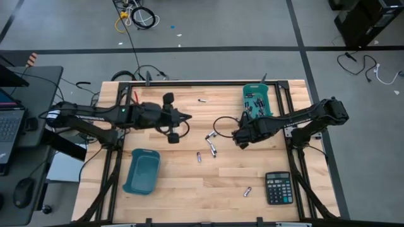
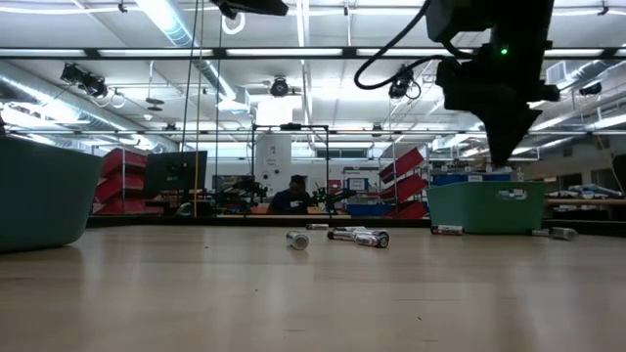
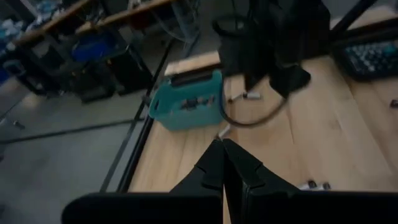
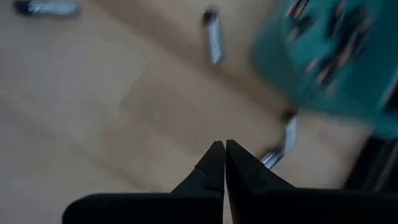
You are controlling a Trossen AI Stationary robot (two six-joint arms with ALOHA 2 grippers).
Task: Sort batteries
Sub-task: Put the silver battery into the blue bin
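Note:
Two loose batteries (image 4: 290,132) lie beside the teal bin past the fingers of my right gripper, which is shut and empty. My right gripper should therefore back away, open and take the nearer battery (image 4: 271,158).
Several small silver-and-black batteries lie on their sides on the wooden table: one (image 1: 202,100) at the far side, a few (image 1: 212,146) in the middle, one (image 1: 247,191) near the calculator. More lie in the teal bin (image 1: 257,101) at the far right. My left gripper (image 1: 189,117) (image 3: 224,146) is shut and empty above the table's middle, pointing toward that bin. My right gripper (image 1: 240,139) (image 4: 224,146) is also shut and empty. It hangs tilted down just right of the middle batteries, over loose batteries (image 4: 280,146) beside the bin.
A second teal bin (image 1: 142,170) stands at the near left with nothing showing in it. A black calculator (image 1: 278,188) lies at the near right. A black cable loops (image 1: 222,126) off the right arm above the middle. Bare wood shows between the near-left bin and the calculator.

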